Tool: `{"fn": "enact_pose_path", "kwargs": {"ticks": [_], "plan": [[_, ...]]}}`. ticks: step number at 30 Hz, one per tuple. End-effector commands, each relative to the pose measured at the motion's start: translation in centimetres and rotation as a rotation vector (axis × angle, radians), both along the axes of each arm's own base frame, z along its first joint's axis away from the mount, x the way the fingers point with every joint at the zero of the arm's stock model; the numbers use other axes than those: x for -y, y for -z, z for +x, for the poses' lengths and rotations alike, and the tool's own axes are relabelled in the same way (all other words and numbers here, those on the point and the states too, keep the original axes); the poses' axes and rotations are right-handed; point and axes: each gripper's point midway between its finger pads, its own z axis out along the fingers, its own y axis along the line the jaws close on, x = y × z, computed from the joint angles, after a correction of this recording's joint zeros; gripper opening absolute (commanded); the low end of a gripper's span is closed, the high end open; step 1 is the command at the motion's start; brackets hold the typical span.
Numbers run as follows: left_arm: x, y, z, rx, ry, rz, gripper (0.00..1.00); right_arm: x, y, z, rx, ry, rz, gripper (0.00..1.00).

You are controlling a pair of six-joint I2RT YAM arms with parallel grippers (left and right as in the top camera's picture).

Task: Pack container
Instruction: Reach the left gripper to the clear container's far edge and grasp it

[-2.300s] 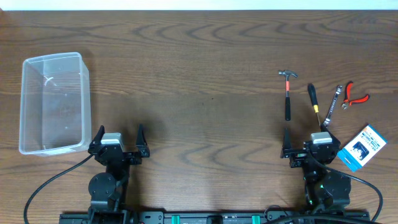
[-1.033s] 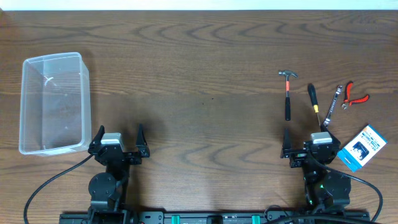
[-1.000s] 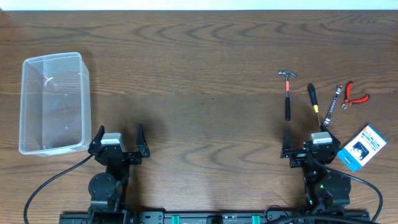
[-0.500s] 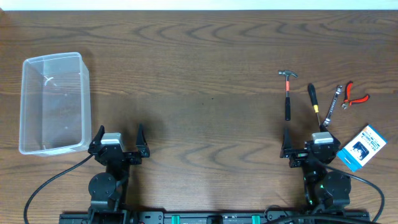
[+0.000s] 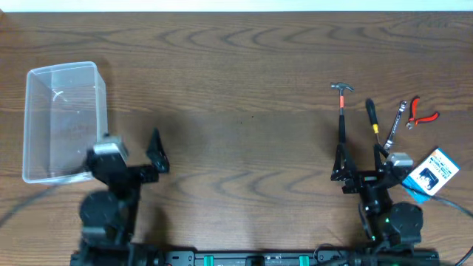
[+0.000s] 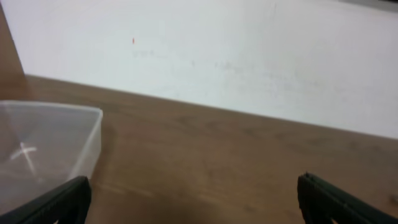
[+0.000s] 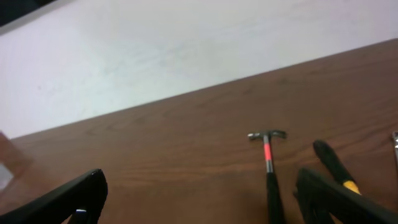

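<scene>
The empty container [image 5: 65,122] is across the table from the tools and my right gripper, so I should first reach its far end [image 5: 80,69] with my left gripper and pull it closer.
The clear plastic container [image 5: 63,122] stands empty at the table's left; its far right corner also shows in the left wrist view [image 6: 50,140]. My left gripper [image 5: 127,154] is open and empty, just right of the container's near corner, and its fingers [image 6: 59,200] are spread wide in the left wrist view. My right gripper [image 5: 362,166] is open and empty, just in front of the tools. The hammer [image 5: 341,111] and the black-handled screwdriver [image 5: 372,118] lie ahead of it; both show in the right wrist view, hammer [image 7: 268,163] and screwdriver [image 7: 331,160].
A wrench [image 5: 397,124] and red-handled pliers [image 5: 421,112] lie right of the screwdriver. A blue packaged item [image 5: 431,174] lies at the near right beside the right arm. The wooden table [image 5: 236,89] runs wide between the container and the tools.
The left arm has risen beside the container's near corner. The right arm has moved a little forward towards the hammer and screwdriver. Both grippers stay open.
</scene>
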Motion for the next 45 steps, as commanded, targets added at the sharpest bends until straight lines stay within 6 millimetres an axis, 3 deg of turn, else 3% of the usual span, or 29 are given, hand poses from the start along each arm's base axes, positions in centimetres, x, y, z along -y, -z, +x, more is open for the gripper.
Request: {"fn": "enact_pose_path", "kwargs": {"ticks": [1,8,11,15,19,21,25,28,32,36,41,45], "plan": [[-0.3,-2.6,2.2,-0.103,-0.024,0.002,0.98,-1.5,-3.2,0.2,-0.004,-0.090,-0.027,0.99],[-1.1,-3.2,5.6,-0.528,-0.077,0.053,0.98,-2.1,-3.6,2.6,-0.280,-0.174,-0.246,0.99],[-1.4,-2.8,4.9,-0.707,-0.084,0.068,0.98,-2.2,-3.4,3.4,-0.426,-0.215,-0.306,0.99],[-1.1,-2.1,2.4,-0.901,-0.053,0.048,0.98,-2.5,-3.4,4.0,-0.606,-0.259,-0.310,0.99],[-0.9,-1.6,1.2,-0.956,-0.040,0.044,0.98,-4.2,-4.1,5.0,-0.623,-0.350,-0.263,0.99],[-1.3,-1.7,1.6,-0.937,-0.054,0.055,0.98,-4.5,-4.2,5.6,-0.613,-0.365,-0.254,0.83],[-4.2,-2.6,4.4,-0.842,-0.196,0.023,0.98,-4.5,-3.4,6.4,-0.630,-0.365,-0.254,0.78],[-8.2,-2.7,7.7,-0.767,-0.312,-0.017,0.98,-4.5,-2.5,6.6,-0.661,-0.369,-0.251,0.77],[-13.9,0.1,10.9,-0.776,-0.439,-0.069,0.90,-4.5,-1.9,6.4,-0.692,-0.372,-0.248,0.79],[-17.8,5.8,12.3,-0.901,-0.507,-0.117,0.79,-4.4,-1.5,6.0,-0.715,-0.373,-0.247,0.77],[-17.7,12.1,13.7,-1.048,-0.430,-0.149,0.72,-4.4,-1.3,5.7,-0.734,-0.375,-0.245,0.77],[-17.0,13.6,14.9,-1.069,-0.379,-0.091,0.72,-4.4,-1.2,5.6,-0.738,-0.375,-0.245,0.77]]}}
